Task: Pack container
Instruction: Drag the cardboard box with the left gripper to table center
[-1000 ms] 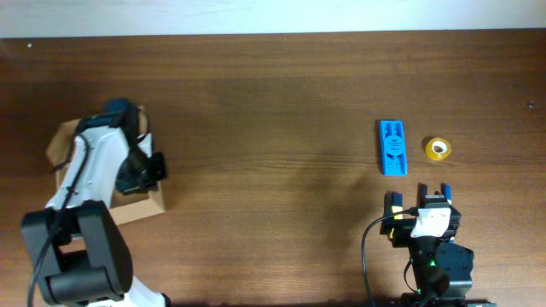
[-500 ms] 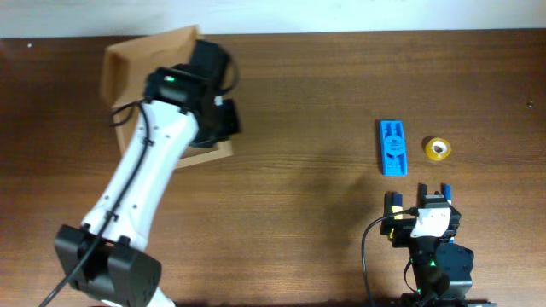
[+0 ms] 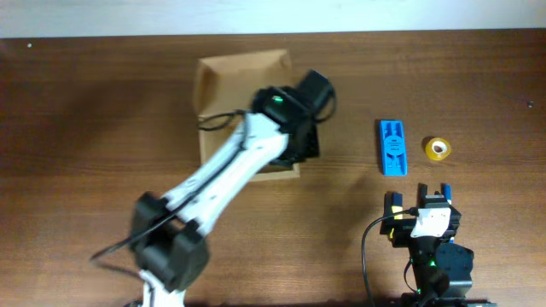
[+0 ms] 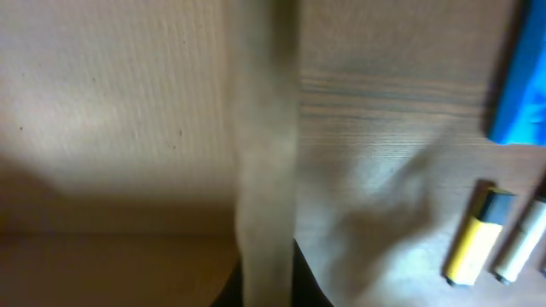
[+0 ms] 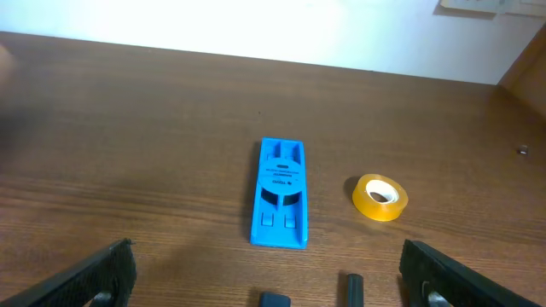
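The container's side (image 4: 267,145) is between my left gripper's fingers, and there is clear table (image 3: 354,147) toward the blue case. My left gripper should now pull until the container is closer, then let go.
The container (image 3: 230,94), a brown cardboard box with its flap lid (image 3: 243,66) standing open, sits at the middle back of the table. My left gripper (image 3: 302,141) is at its right wall, shut on it. In the left wrist view the cardboard wall (image 4: 264,153) runs up between my dark fingers (image 4: 309,292), with the box's inside to the left. My right gripper (image 5: 273,281) stands open low over the table at the front right, holding nothing.
A flat blue plastic case (image 3: 392,147) (image 5: 280,203) and a yellow tape roll (image 3: 438,148) (image 5: 380,196) lie right of the box. A yellow marker (image 4: 473,247) and a white one (image 4: 520,251) lie by the right arm (image 3: 426,226).
The left arm has swept the box from the table's left side up and across to the middle back, close to the blue case. The right arm has stayed still.
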